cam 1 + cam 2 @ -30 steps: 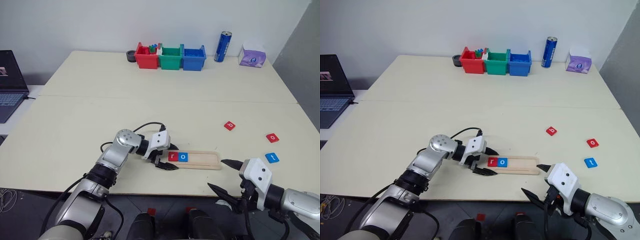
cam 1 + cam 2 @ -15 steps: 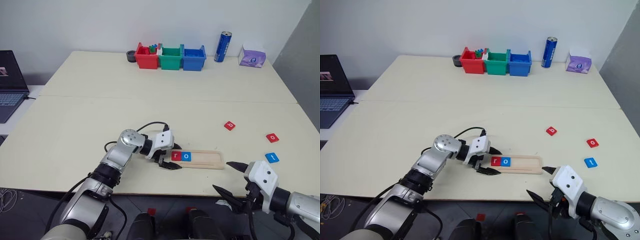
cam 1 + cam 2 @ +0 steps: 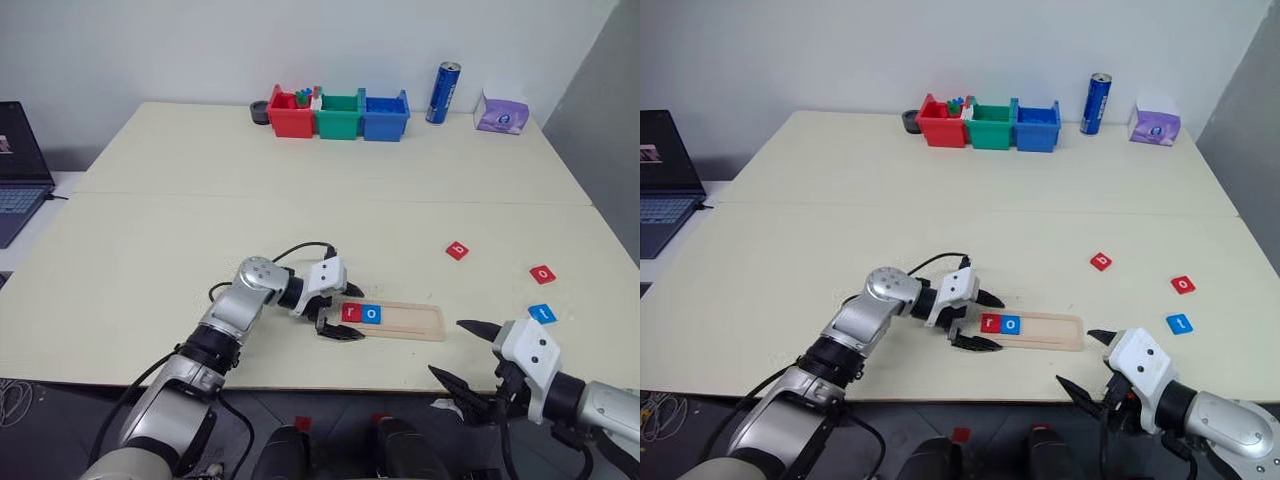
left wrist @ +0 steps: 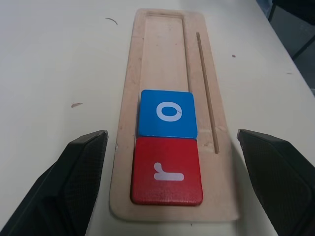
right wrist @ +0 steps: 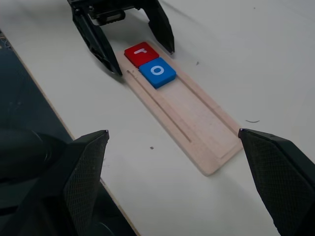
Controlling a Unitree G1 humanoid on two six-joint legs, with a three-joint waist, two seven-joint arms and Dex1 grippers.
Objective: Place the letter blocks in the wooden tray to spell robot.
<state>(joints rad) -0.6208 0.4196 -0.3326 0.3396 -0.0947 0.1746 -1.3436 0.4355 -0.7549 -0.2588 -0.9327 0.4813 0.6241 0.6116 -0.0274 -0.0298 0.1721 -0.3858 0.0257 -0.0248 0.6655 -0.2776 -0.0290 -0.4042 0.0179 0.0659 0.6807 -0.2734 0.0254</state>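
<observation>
The "r" and "o" (image 3: pixel 361 313) are in place in the wooden tray, and the red "b" tile (image 3: pixel 457 250) lies free. My right gripper should go on to that tile before it closes on it.
The wooden tray (image 3: pixel 405 321) lies near the table's front edge. A red "r" tile (image 3: pixel 350 312) and a blue "o" tile (image 3: pixel 371 314) sit side by side at its left end. My left gripper (image 3: pixel 352 314) is open, one finger on each side of that end, touching neither tile (image 4: pixel 167 171). On the bare table to the right lie a red "b" tile (image 3: pixel 457 250), a red "o" tile (image 3: pixel 542 273) and a blue "t" tile (image 3: pixel 541 313). My right gripper (image 3: pixel 455 350) is open and empty, just past the tray's right end.
Red (image 3: pixel 292 113), green (image 3: pixel 339 113) and blue (image 3: pixel 385 113) bins stand in a row at the back of the table, beside a blue can (image 3: pixel 444 92) and a purple tissue pack (image 3: pixel 503 112). A laptop (image 3: pixel 18 170) is at the far left.
The tray with its two tiles sits a touch further right than a second ago. The left gripper's fingers look spread as before, and the right arm has barely shifted.
</observation>
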